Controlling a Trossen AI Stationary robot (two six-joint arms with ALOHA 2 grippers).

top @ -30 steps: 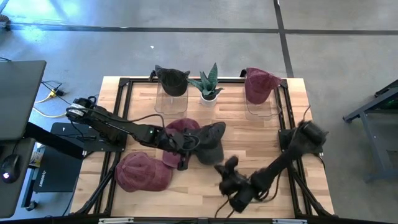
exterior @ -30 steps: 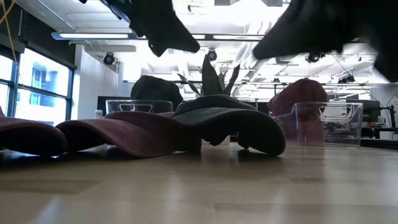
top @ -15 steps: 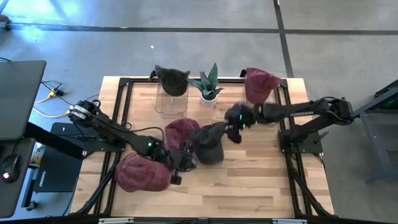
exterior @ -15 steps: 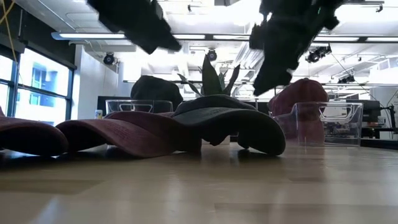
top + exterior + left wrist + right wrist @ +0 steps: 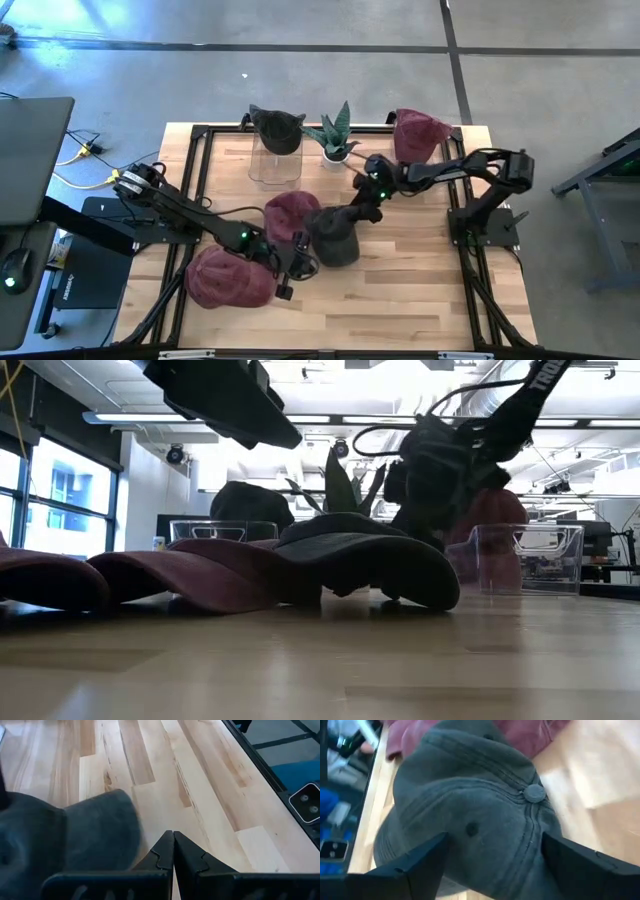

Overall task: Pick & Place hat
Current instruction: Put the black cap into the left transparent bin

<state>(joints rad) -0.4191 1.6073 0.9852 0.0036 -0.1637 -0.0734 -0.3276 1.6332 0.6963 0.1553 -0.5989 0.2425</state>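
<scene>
The grey cap overlaps the maroon cap, and the grey cap's brim (image 5: pixel 342 257) faces away from my right gripper. Next, I lift the grey cap's top (image 5: pixel 328 226) clear and hand it to my left gripper.
A dark grey cap (image 5: pixel 335 234) lies crown up in the middle of the table, its edge on a maroon cap (image 5: pixel 288 212). My right gripper (image 5: pixel 366 204) is open just above the grey cap's far right side. In the right wrist view its fingers (image 5: pixel 420 865) stand wide on either side of the crown (image 5: pixel 485 825), and I see no touch. My left gripper (image 5: pixel 298 262) is shut and hangs above the wood by the grey cap's near left side (image 5: pixel 85 832). In the left wrist view its fingers (image 5: pixel 173 849) are clear of the cap.
A second maroon cap (image 5: pixel 228 277) lies near the table's near left corner. At the far edge a black hat (image 5: pixel 277 128) and a maroon hat (image 5: pixel 418 135) sit on clear stands, with a potted plant (image 5: pixel 335 135) between them. Bare wood lies to the near right.
My right gripper has swung from the table's near edge out toward the far right, then come in over the grey cap, rolling and dropping lower as it went. My left gripper has moved a little toward the near edge, beside the grey cap. The caps lie as before.
</scene>
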